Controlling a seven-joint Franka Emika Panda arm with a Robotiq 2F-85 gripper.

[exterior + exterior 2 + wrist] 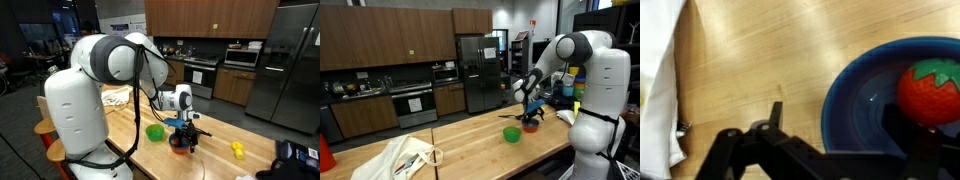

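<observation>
My gripper needs to lift clear and centre over the strawberry [931,94] before it goes down, because it is open across the blue bowl's rim [828,105] with one finger next to the red toy strawberry.
In the wrist view a blue bowl [855,95] sits on the wooden table with a red toy strawberry [932,90] lying inside it. My gripper [835,122] is open and empty just above the bowl. One finger is over the bare wood left of the bowl, and the other is over the bowl beside the strawberry. In both exterior views the gripper [183,127] [529,112] hangs straight above the bowl [180,143] [531,125].
A green bowl [155,131] [511,133] stands next to the blue one. A yellow object [238,149] lies further along the table. A white cloth bag [405,158] [654,90] lies on the wood. Kitchen cabinets and a fridge [472,72] are behind.
</observation>
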